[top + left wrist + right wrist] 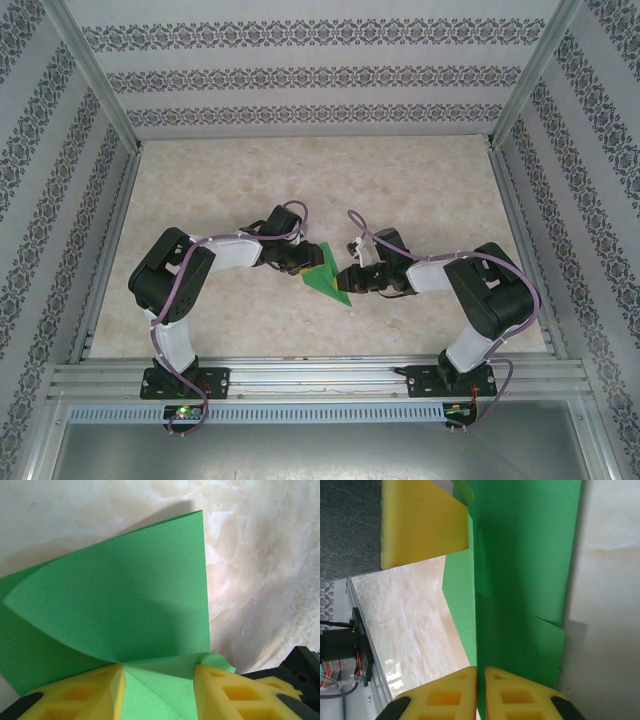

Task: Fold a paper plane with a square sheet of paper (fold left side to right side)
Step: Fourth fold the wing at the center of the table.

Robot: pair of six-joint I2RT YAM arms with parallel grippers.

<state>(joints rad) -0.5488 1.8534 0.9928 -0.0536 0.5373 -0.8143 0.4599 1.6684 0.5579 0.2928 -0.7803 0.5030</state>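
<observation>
My right gripper needs to take a new hold at the flap's edge [474, 552] by my left gripper, because that edge stands up and my right gripper is holding the flap near the sheet's pointed end [347, 301].
The square sheet of paper [326, 281] is bright green, part folded, and lies at the table's middle between both grippers. In the left wrist view the sheet of paper [125, 595] has one flap curling up and over. My left gripper [159, 672] [306, 263] stands with its yellow fingers [107, 690] apart, tips on the sheet and creased paper between them. In the right wrist view my right gripper [481, 672] [349, 278] has its fingers almost together, with a raised fold of the sheet of paper [520, 580] in the narrow slit. The left arm's yellow finger [420, 525] shows beyond.
The marble-patterned table [300, 180] stretches bare behind the arms. Patterned walls with metal posts close the left, right and back sides. An aluminium rail [320, 375] with the arm bases runs along the near edge.
</observation>
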